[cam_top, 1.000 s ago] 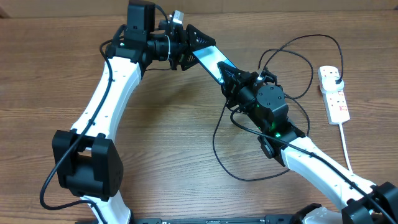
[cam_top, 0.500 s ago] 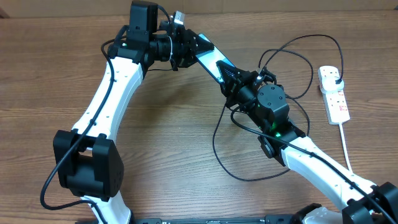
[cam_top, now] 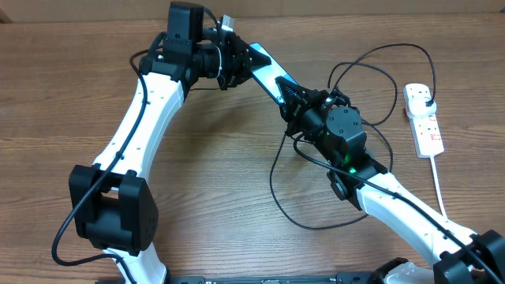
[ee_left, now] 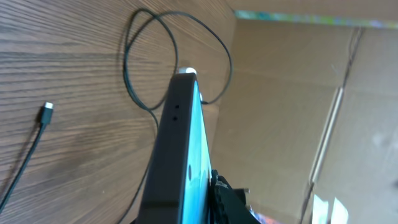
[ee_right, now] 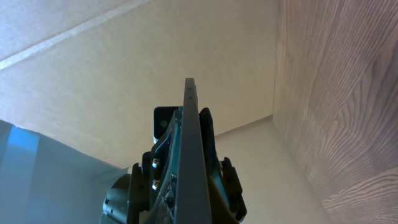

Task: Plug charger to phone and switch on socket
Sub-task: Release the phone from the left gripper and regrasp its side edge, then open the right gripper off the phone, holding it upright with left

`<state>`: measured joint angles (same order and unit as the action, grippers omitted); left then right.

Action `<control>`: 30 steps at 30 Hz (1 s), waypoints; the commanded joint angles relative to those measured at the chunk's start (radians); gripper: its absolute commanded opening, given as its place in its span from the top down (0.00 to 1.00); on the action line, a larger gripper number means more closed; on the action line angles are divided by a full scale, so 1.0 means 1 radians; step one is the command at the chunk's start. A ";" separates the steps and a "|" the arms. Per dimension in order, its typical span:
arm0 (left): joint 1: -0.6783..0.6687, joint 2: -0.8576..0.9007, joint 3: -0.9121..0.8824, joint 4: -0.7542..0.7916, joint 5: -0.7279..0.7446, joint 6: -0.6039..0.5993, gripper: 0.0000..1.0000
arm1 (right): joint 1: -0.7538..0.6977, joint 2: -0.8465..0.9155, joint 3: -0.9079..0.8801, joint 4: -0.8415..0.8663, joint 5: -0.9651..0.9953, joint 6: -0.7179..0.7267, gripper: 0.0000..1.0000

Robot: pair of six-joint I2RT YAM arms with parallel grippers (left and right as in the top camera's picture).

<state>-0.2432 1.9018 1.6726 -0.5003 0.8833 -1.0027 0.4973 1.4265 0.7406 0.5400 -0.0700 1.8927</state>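
The connector tip [ee_left: 46, 114] is lying loose while my right gripper is closed on the phone's near end [cam_top: 281, 88], so I should leave the phone to my left gripper and grab the connector.
The phone [cam_top: 267, 72] is held on edge above the table between both grippers, a strip of its light-blue screen showing. My left gripper [cam_top: 239, 61] is shut on its far end; the left wrist view shows the phone's black edge [ee_left: 177, 143] in the jaws [ee_left: 208, 208]. My right gripper [cam_top: 298, 99] is shut on the near end; the right wrist view shows the phone edge-on [ee_right: 189, 149]. The charger cable [cam_top: 371, 57] loops across the table, its white plug [cam_top: 427, 96] in the white socket strip [cam_top: 424, 120]. Its connector tip [ee_left: 46, 112] lies loose on the wood.
A cardboard wall [cam_top: 355, 8] stands along the table's back edge, close behind the phone; it also shows in the left wrist view [ee_left: 280, 106]. The socket's thick white cord [cam_top: 439, 185] runs toward the front right. Cable loops [cam_top: 276, 189] lie under and beside the right arm.
The left arm has barely moved, but its gripper has closed on its end of the phone. The right arm and the cable look unmoved.
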 commanded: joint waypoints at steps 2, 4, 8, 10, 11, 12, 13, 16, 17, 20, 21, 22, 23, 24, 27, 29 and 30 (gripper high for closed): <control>-0.027 -0.011 0.014 0.003 -0.127 -0.023 0.83 | 0.015 0.013 0.041 0.016 0.017 0.001 0.96; -0.032 -0.011 0.014 0.003 -0.145 -0.024 0.83 | 0.022 0.016 0.041 0.017 0.018 0.001 0.96; -0.037 -0.011 0.014 0.003 -0.172 -0.046 0.87 | 0.024 0.023 0.041 0.015 0.016 0.004 0.96; -0.038 -0.011 0.014 0.003 -0.175 -0.054 0.88 | 0.024 0.023 0.041 0.016 0.016 0.004 0.96; -0.038 -0.011 0.014 0.003 -0.176 -0.053 0.88 | 0.024 0.023 0.041 0.016 0.016 0.004 0.96; -0.039 -0.011 0.014 0.003 -0.177 -0.053 0.89 | 0.024 0.023 0.041 0.016 0.016 0.004 0.96; -0.039 -0.011 0.014 0.003 -0.177 -0.055 0.90 | 0.024 0.023 0.041 0.016 0.016 0.004 0.96; -0.039 -0.011 0.014 0.003 -0.177 -0.071 0.92 | 0.024 0.023 0.041 0.016 0.017 0.004 0.96; -0.039 -0.011 0.014 0.003 -0.177 -0.077 0.95 | 0.024 0.023 0.041 0.016 0.017 0.004 0.96; -0.039 -0.011 0.014 0.003 -0.177 -0.084 0.96 | 0.024 0.023 0.041 0.016 0.016 0.004 0.96; -0.039 -0.011 0.014 0.003 -0.177 -0.088 0.96 | 0.024 0.023 0.041 0.016 0.016 0.004 0.96; -0.039 -0.012 0.014 0.003 -0.177 -0.088 0.96 | 0.024 0.023 0.041 0.016 0.017 0.004 0.95; -0.039 -0.011 0.014 0.003 -0.177 -0.088 0.96 | 0.024 0.023 0.041 0.016 0.017 0.004 0.92; -0.039 -0.011 0.014 0.003 -0.177 -0.091 0.96 | 0.024 0.023 0.041 0.016 0.017 0.004 0.90; -0.037 -0.011 0.014 0.003 -0.177 -0.090 0.96 | 0.024 0.023 0.040 0.014 0.017 0.004 0.84; -0.036 -0.011 0.014 0.003 -0.177 -0.082 0.96 | 0.024 0.023 0.040 0.006 0.016 0.003 0.80; -0.036 -0.011 0.014 0.003 -0.177 -0.074 0.96 | 0.024 0.023 0.040 0.000 0.016 0.003 0.78</control>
<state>-0.2752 1.9018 1.6726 -0.5018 0.7406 -1.1152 0.5076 1.4498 0.7410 0.5377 -0.0414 1.9217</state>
